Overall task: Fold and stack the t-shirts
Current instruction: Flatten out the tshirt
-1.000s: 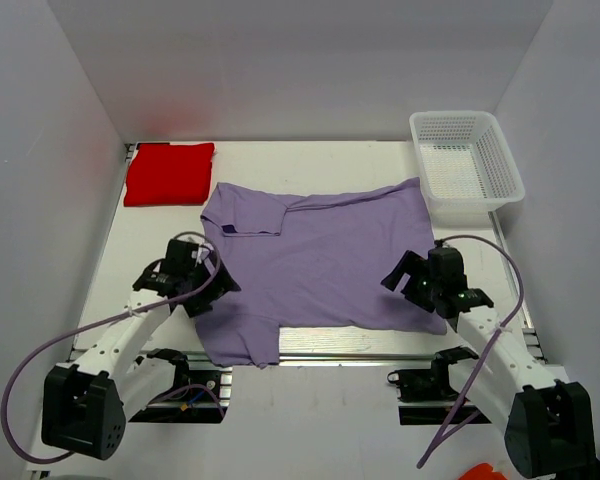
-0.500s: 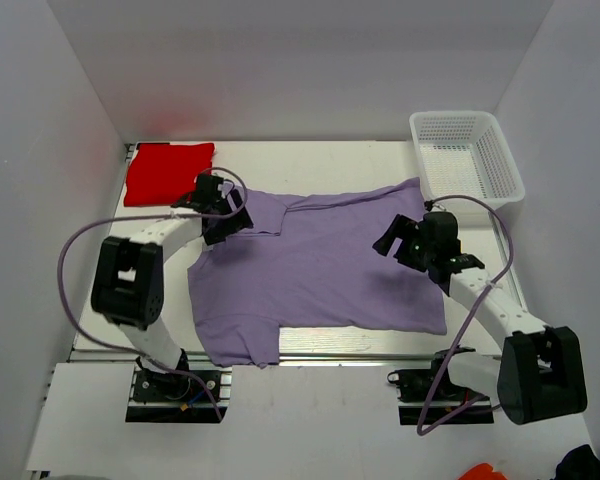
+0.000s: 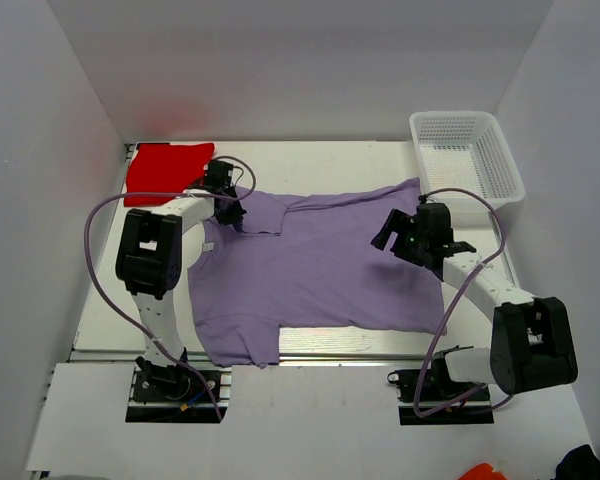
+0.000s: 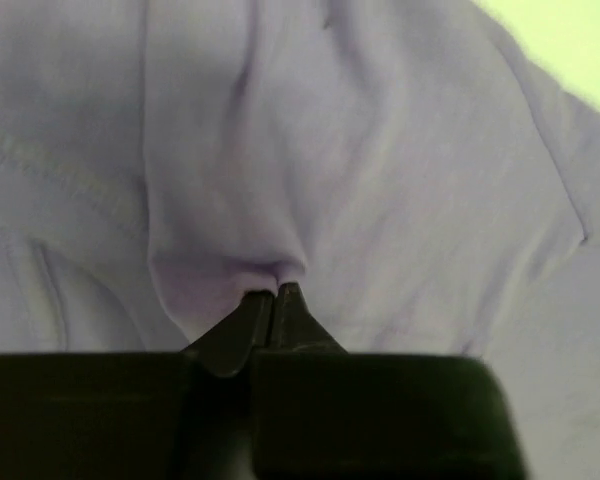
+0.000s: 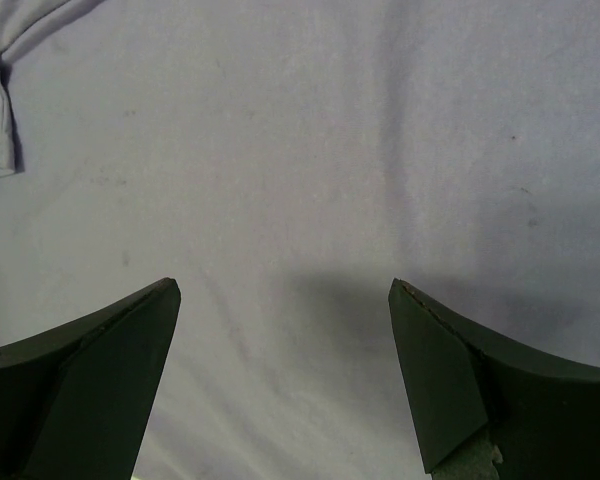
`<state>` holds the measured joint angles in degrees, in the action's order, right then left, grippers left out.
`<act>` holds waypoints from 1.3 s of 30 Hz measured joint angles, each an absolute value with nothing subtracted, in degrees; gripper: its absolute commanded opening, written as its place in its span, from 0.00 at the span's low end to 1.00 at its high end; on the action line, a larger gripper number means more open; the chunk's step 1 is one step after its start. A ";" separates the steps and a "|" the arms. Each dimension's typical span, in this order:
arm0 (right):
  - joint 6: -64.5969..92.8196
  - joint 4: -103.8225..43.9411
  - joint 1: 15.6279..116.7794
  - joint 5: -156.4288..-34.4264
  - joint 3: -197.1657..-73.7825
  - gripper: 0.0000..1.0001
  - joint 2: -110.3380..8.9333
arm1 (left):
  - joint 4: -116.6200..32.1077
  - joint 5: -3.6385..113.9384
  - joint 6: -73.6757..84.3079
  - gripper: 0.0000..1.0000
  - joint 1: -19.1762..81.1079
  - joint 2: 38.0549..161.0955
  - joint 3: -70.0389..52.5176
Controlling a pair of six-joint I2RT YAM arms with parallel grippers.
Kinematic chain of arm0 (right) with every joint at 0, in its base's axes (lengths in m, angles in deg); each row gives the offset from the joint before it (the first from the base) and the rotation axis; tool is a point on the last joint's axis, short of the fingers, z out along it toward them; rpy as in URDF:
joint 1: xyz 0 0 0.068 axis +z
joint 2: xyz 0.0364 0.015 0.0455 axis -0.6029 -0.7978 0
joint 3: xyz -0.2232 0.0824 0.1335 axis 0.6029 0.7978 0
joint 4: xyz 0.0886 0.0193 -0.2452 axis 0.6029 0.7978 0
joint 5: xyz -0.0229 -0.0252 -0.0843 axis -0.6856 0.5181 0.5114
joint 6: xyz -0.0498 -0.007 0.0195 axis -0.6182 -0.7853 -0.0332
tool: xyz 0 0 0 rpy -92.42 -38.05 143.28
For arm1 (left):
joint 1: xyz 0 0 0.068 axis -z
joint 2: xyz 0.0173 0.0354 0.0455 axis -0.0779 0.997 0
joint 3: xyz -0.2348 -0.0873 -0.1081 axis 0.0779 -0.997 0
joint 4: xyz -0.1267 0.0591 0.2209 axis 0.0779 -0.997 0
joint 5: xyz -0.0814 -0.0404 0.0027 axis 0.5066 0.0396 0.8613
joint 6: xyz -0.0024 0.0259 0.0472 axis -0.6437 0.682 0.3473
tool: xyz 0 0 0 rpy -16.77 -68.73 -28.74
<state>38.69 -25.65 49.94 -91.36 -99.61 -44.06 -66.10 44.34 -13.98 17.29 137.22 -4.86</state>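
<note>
The far sleeve lies doubled over the lavender t-shirt's body, so my left gripper should open, take the sleeve anew and draw it out toward the back wall.
The lavender t-shirt lies spread flat across the middle of the table, one sleeve at the front left. A red t-shirt sits as a neat folded rectangle at the far left corner. My left gripper is at the lavender shirt's far left shoulder, beside the red one. In the left wrist view it is shut on a small raised pinch of lavender cloth. My right gripper hovers over the shirt's right half. Its jaws stand wide open with only flat lavender fabric below them.
A white mesh basket stands at the far right corner, just past the lavender shirt's far right corner. White walls close in the table on the left, back and right. A metal rail runs along the table's near edge under the shirt's hem.
My left arm swung from the near left sleeve up to the far left shoulder and shut on the cloth. My right arm moved farther up over the shirt, still open.
</note>
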 measured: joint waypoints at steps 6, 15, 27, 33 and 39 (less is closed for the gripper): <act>38.32 -25.91 49.94 -91.38 -100.83 0.91 -46.63 | -64.02 45.15 -13.26 0.00 17.29 139.37 0.72; 36.86 -26.20 49.94 -91.19 -104.94 0.91 -51.71 | -59.23 46.27 -11.53 0.00 17.02 149.92 18.29; 33.32 -26.90 49.94 -90.99 -109.68 0.91 -57.63 | -46.16 46.59 -11.27 0.65 15.23 178.12 51.32; 32.44 -27.90 49.94 -92.10 -109.64 0.91 -57.80 | -37.86 48.10 -11.27 1.00 14.16 180.96 52.04; 32.29 -29.52 49.96 -93.83 -108.66 0.91 -57.17 | -35.04 50.70 -7.70 0.96 14.07 175.19 46.20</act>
